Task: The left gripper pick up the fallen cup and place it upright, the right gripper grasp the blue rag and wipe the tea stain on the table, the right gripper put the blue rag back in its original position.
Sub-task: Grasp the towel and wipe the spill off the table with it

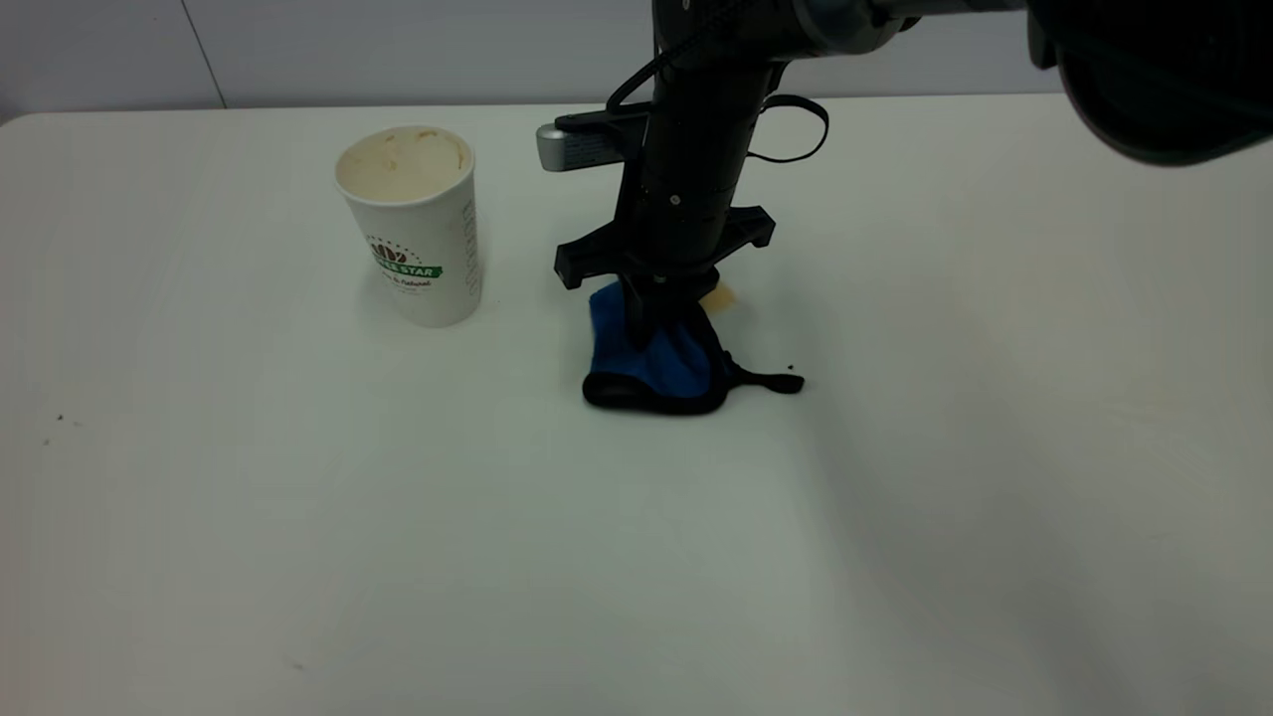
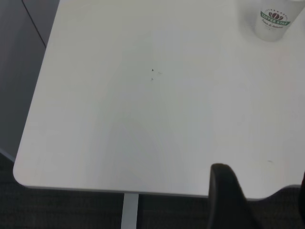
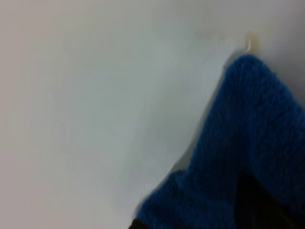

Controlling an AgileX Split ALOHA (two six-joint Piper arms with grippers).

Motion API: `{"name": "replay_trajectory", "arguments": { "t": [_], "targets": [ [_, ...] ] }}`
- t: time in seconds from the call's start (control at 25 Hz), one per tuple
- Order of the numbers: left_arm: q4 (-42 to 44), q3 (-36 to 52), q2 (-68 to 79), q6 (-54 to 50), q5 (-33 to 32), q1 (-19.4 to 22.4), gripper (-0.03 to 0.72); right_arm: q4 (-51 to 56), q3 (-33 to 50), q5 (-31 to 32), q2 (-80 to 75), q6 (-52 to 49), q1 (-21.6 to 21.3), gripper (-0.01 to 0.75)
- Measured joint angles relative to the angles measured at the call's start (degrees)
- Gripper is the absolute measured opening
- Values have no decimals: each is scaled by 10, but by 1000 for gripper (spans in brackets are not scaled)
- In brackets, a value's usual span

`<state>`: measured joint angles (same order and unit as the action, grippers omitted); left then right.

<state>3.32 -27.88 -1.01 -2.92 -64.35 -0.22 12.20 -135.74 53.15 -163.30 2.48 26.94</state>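
My right gripper has the blue rag, and a bit of the tea stain (image 1: 719, 297) shows behind the rag. It should go back and wipe that spot before it puts the blue rag back.
The white paper cup (image 1: 413, 224) with its green logo stands upright at the back left of the table (image 1: 298, 557); its lower part also shows in the left wrist view (image 2: 274, 19). My right gripper (image 1: 646, 320) points straight down at mid-table, shut on the blue rag (image 1: 658, 360), which bunches under it with its black strap trailing right. A small light-brown tea stain (image 1: 718, 295) peeks out just behind the rag (image 3: 248, 143), and shows again as the stain (image 3: 251, 42). My left gripper (image 2: 264, 200) hangs open off the table's edge, far from the cup.
A few tiny dark specks (image 1: 58, 419) lie on the table's left side and one beside the rag's strap. The table's rounded corner (image 2: 21, 174) and a leg show under the left arm. A dark arm part (image 1: 1154, 80) fills the upper right.
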Motion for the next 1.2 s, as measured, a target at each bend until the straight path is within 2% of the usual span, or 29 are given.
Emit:
{"name": "replay_trajectory", "arguments": {
  "t": [0.24,0.48,0.68,0.76,0.88,1.0,1.2],
  "targets": [
    [0,0,0,0,0,0,402,2,-60,-57,-35,-8,-3,58],
    [1,0,0,0,0,0,402,-17,-65,-83,-40,-37,-47,58],
    [1,0,0,0,0,0,402,-27,-71,-28,-40,-69,-115,58],
    [1,0,0,0,0,0,402,-27,-71,3,-39,-71,-126,58],
    [1,0,0,0,0,0,402,-26,-73,30,-39,-70,-120,58],
    [1,0,0,0,0,0,402,-15,-73,37,-39,-68,-92,58],
    [1,0,0,0,0,0,402,5,-71,-8,-39,-65,-20,58]
  ]
}}
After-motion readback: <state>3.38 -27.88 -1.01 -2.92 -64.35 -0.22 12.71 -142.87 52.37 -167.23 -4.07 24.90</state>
